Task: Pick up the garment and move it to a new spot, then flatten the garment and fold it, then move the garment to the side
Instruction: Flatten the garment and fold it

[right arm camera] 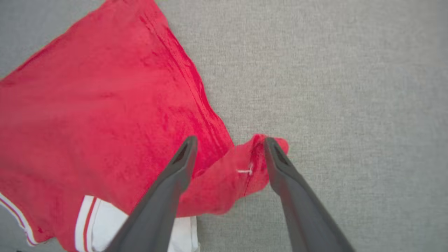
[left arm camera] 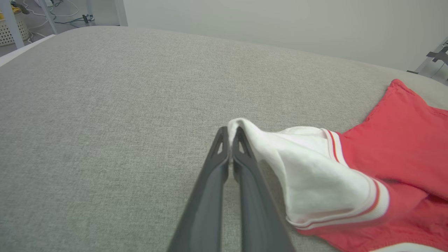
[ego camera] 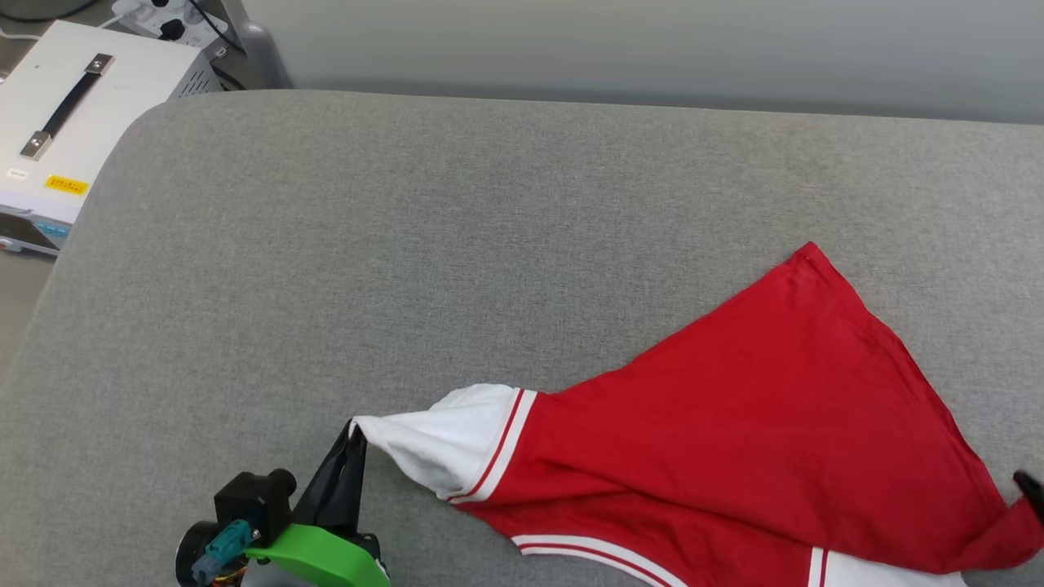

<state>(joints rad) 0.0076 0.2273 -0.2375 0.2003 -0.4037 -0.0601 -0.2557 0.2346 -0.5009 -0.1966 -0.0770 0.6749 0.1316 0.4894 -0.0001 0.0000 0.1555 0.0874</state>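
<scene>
The garment [ego camera: 705,440] has a plain red side and striped trim [ego camera: 497,447] like a team shirt's, so I expect the garment's bottom side to be hiding some lettering.
The garment [ego camera: 734,408], a red shirt with white sleeves and striped trim, lies crumpled on the grey cushion [ego camera: 408,244] at the lower right. My left gripper [ego camera: 357,432] is shut on the tip of a white sleeve [left arm camera: 297,175], pinched between its fingers [left arm camera: 229,140] and pulled taut to the left. In the right wrist view my right gripper [right arm camera: 229,148] stands open, its fingers astride a red corner of the garment [right arm camera: 245,168] that lies loose between them. A dark fingertip [ego camera: 1029,489] of the right gripper shows at the head view's right edge.
A white equipment box [ego camera: 73,122] with a black handle sits off the cushion's far left corner, with cables behind it. A pale wall runs along the cushion's far edge. Bare grey cushion stretches to the left and far side of the garment.
</scene>
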